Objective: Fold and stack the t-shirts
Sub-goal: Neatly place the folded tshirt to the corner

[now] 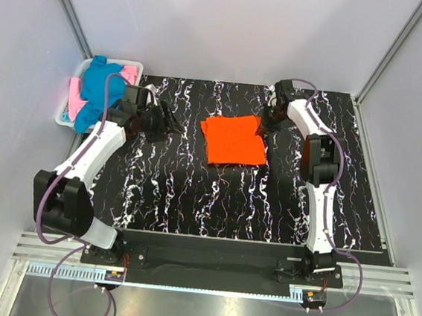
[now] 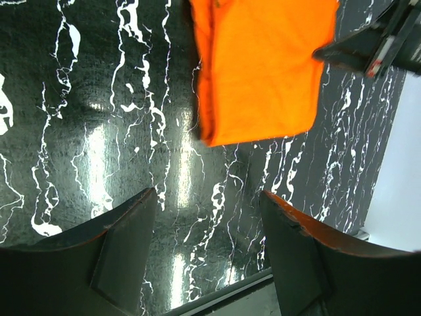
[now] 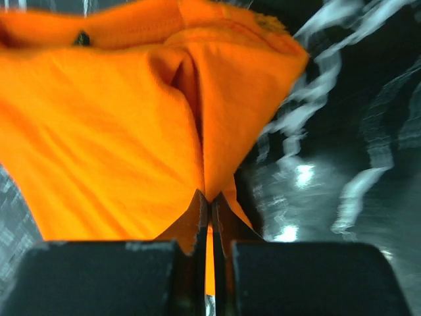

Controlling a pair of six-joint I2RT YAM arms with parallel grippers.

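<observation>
The folded orange t-shirt has an open way, so my right gripper keeps pulling it by its pinched corner (image 1: 260,124) until it reaches the table's empty back corner (image 1: 342,112).
A folded bright orange t-shirt (image 1: 232,140) lies on the black marbled table (image 1: 192,193), a little behind its middle. My right gripper (image 1: 265,120) is at the shirt's far right corner and is shut on a pinch of the orange cloth (image 3: 209,131), which puckers up between the fingertips. My left gripper (image 1: 175,125) hovers to the left of the shirt, apart from it, open with nothing between its fingers (image 2: 125,243). The orange shirt (image 2: 260,66) shows ahead of it in the left wrist view. A teal-blue t-shirt (image 1: 98,91) and a pink t-shirt (image 1: 129,71) lie heaped in the basket.
A white plastic basket (image 1: 64,114) stands off the table's back left corner. Grey walls with metal corner posts close in the sides and back. The table's near edge (image 1: 210,240) runs just in front of the arm bases.
</observation>
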